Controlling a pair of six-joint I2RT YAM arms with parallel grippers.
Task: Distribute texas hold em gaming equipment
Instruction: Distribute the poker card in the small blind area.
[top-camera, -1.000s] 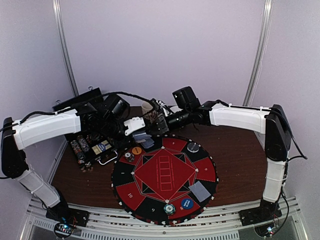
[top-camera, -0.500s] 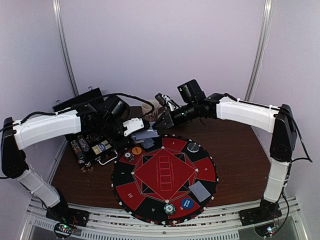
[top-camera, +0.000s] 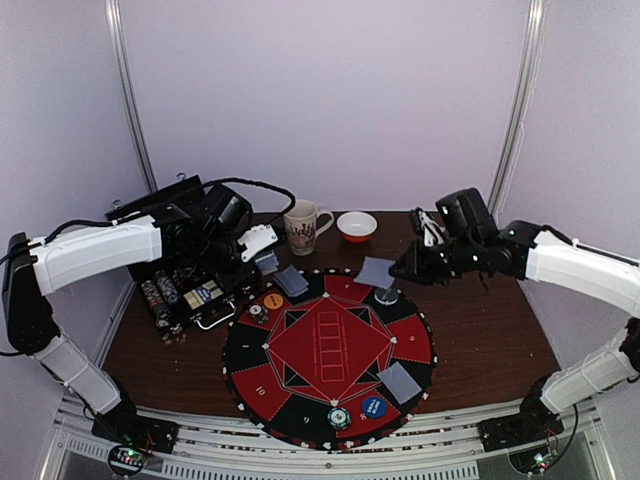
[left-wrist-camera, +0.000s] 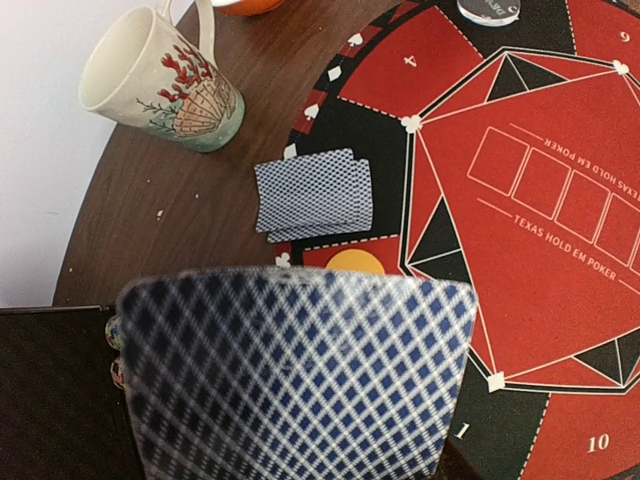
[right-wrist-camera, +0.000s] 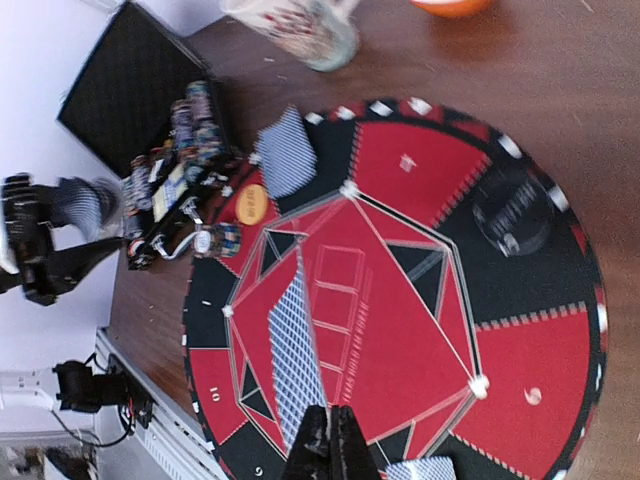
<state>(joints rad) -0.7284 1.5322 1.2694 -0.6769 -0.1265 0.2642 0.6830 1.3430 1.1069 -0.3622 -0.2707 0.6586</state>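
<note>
The card (top-camera: 399, 382) by the blue disc is on its own and the orange disc has a pair, so the robot's right gripper goes on taking its card there until both cards overlap.
My left gripper (top-camera: 265, 258) is shut on a deck of blue-backed cards (left-wrist-camera: 290, 375), which fills the lower left wrist view and hides the fingers. My right gripper (top-camera: 398, 271) is shut on one card (top-camera: 376, 271) above the dark disc (top-camera: 386, 294); the right wrist view shows this card (right-wrist-camera: 298, 350) edge-on between closed fingertips (right-wrist-camera: 330, 425). Two overlapping cards (top-camera: 291, 281) lie at the mat's far left edge, also in the left wrist view (left-wrist-camera: 312, 195). More cards (top-camera: 401, 381) lie at the near right. An orange disc (top-camera: 273, 300), a blue disc (top-camera: 372, 406) and striped chips (top-camera: 258, 312) (top-camera: 338, 417) sit on the mat.
The round red-and-black mat (top-camera: 330, 345) covers the table's middle. An open black case (top-camera: 175, 290) with chip stacks stands at the left under my left arm. A patterned mug (top-camera: 302, 226) and an orange bowl (top-camera: 357, 227) stand behind the mat.
My right gripper has pulled away from the left gripper's deck and swung right with one card. My left gripper has drawn back slightly left with the deck.
</note>
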